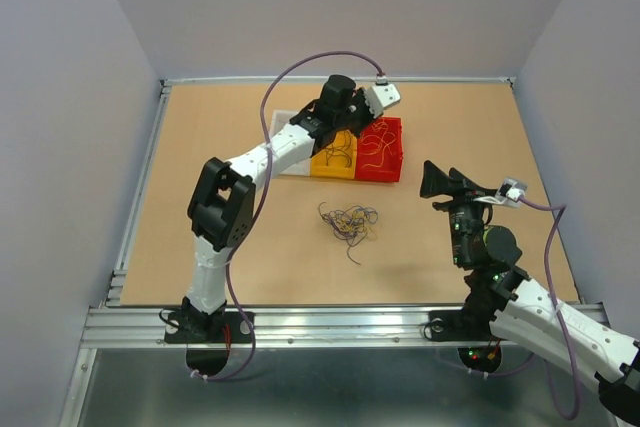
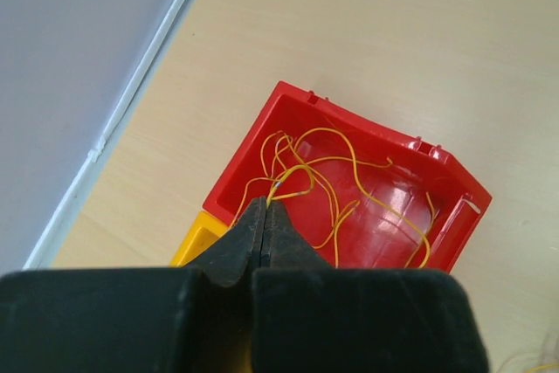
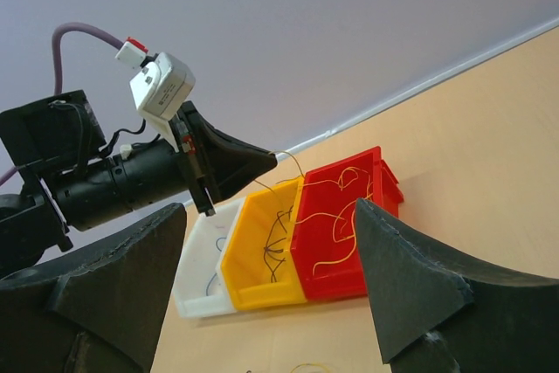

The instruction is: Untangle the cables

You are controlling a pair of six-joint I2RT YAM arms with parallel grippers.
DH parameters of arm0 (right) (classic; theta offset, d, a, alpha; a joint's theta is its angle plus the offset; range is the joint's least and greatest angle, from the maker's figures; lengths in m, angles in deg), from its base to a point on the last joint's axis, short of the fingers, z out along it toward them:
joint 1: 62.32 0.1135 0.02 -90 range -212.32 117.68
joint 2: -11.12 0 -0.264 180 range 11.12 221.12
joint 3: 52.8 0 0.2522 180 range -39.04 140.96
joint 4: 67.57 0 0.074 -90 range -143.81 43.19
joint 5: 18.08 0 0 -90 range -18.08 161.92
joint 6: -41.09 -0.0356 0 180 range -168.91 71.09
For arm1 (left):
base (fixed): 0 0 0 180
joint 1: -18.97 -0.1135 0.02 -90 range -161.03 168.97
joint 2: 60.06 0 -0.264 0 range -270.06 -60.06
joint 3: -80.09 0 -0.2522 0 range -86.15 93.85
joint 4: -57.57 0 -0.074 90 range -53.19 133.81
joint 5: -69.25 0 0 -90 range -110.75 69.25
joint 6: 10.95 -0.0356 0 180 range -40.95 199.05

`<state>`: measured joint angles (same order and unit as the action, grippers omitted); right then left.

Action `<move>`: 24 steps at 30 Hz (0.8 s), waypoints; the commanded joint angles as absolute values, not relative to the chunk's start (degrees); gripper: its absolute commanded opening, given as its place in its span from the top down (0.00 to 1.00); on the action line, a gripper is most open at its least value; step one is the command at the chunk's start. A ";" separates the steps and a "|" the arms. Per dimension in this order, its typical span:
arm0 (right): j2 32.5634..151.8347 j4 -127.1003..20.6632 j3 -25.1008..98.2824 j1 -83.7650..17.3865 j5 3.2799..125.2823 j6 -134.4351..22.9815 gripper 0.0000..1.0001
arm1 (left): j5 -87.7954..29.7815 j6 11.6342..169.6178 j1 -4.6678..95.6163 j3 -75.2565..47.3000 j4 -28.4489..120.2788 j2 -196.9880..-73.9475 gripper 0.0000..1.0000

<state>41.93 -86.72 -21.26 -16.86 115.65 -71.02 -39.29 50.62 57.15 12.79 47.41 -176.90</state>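
Note:
The robot's left gripper has its yellow cable (image 2: 303, 170) trailing into the red bin of yellow cables, so it should keep going down and let go down inside the bin (image 1: 383, 158).
A loose tangle of thin cables (image 1: 347, 222) in dark, yellow and blue lies on the table in front of three bins. My left gripper (image 2: 265, 203) hovers over the red bin (image 2: 288, 107), shut on one yellow cable (image 2: 293, 189) that trails down to several yellow cables (image 2: 384, 207) inside it. From the right wrist view the same gripper (image 3: 269, 162) shows the wire end arching off its tip. Dark cables (image 3: 278, 238) lie in the yellow bin (image 3: 253, 290). My right gripper (image 1: 432, 180) is raised to the right of the bins, open and holding nothing.
A white bin (image 3: 196, 299) with a blue wire in it stands left of the yellow one, the three bins side by side. The left arm (image 1: 255, 162) stretches diagonally over the table's left half. A metal rail (image 1: 330, 322) edges the near side and walls close in the rest.

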 commanded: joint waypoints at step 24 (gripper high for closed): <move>43.37 -86.51 -20.59 -16.61 117.27 -72.12 0.17 | -26.99 61.38 61.60 35.85 24.29 -197.71 0.86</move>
